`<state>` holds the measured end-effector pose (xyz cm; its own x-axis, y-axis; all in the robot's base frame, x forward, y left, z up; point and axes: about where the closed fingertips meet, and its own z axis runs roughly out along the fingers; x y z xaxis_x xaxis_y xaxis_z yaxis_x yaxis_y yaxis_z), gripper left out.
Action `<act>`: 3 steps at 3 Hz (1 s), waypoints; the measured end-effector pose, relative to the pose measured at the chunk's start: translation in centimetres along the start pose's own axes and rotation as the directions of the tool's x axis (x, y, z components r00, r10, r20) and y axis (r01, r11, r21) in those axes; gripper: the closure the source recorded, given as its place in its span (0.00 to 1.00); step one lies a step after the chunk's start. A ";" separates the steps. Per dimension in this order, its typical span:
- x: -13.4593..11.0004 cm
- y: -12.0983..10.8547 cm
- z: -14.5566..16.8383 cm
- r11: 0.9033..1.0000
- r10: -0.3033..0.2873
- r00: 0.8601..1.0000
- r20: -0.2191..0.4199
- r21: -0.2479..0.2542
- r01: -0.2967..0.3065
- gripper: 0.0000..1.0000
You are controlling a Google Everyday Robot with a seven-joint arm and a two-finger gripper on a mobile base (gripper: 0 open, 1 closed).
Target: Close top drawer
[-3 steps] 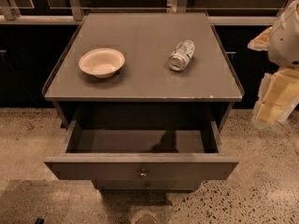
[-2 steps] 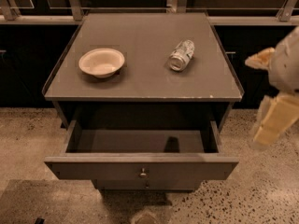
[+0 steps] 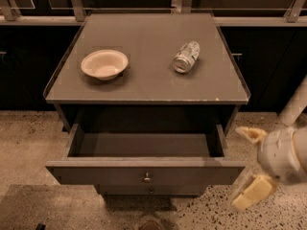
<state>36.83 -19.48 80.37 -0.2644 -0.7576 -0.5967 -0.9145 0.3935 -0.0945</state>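
Observation:
The top drawer will slide in evenly when I push near its corner, because the drawer's sides go straight back under the cabinet top.
The top drawer of the grey-brown cabinet stands pulled far out toward me. Its inside looks empty, and its flat front carries a small round metal knob at the centre. My gripper is to the right of the drawer front, just off its right corner and apart from it. It is open and empty, with one cream fingertip above and the other lower down.
A white bowl and a crushed can lying on its side rest on the cabinet top. A lower drawer's knob shows under the open drawer. Speckled floor lies around the cabinet, with dark cabinets and a rail behind it.
My gripper has moved down and toward me along the cabinet's right side, from level with the cabinet top to level with the drawer front. The drawer has not moved.

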 end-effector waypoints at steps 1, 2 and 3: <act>4.6 3.6 9.0 0.979 0.185 0.975 0.121 -0.106 -0.172 0.00; 7.4 5.8 12.8 0.954 0.266 0.956 0.122 -0.173 -0.244 0.18; 7.4 5.8 12.8 0.954 0.266 0.956 0.122 -0.174 -0.243 0.41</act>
<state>33.48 -16.15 65.18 -0.4587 -0.5562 -0.6930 -0.8615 0.4695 0.1934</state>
